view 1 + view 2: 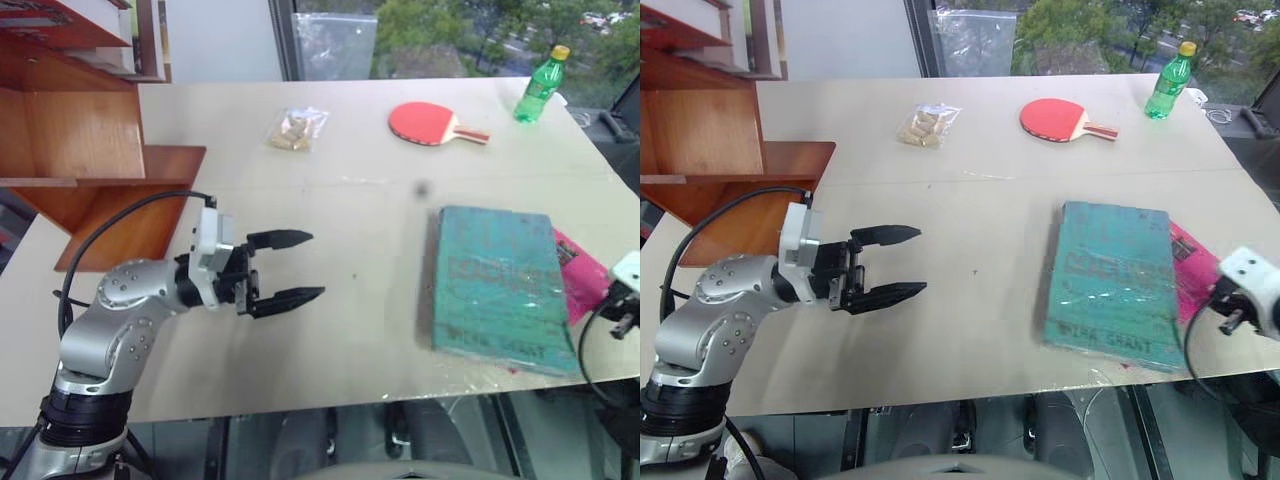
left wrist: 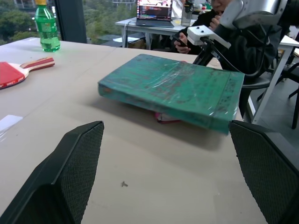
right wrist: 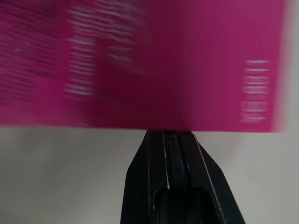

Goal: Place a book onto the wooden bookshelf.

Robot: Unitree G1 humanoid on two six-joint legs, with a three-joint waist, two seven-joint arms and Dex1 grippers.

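My right gripper should keep moving the book and the pink booklet under it, with nothing between its closed fingers, toward my left gripper until both lie flat within reach.
The book, thick and teal with a glossy wrapped cover, is held up at a tilt above the right part of the table, partly on top of a thin magenta-pink booklet. The wooden bookshelf stands at the far left, reddish-brown with a slanted side. My left gripper is open, level above the table, pointing toward the book with a wide gap of bare table between them. In the right wrist view my right gripper is shut, its tips at the edge of the pink booklet. I cannot tell whether they pinch it.
A red table tennis paddle, a green bottle and a clear bag of snacks lie at the far side of the table. A person sits beyond the table's right edge near a laptop.
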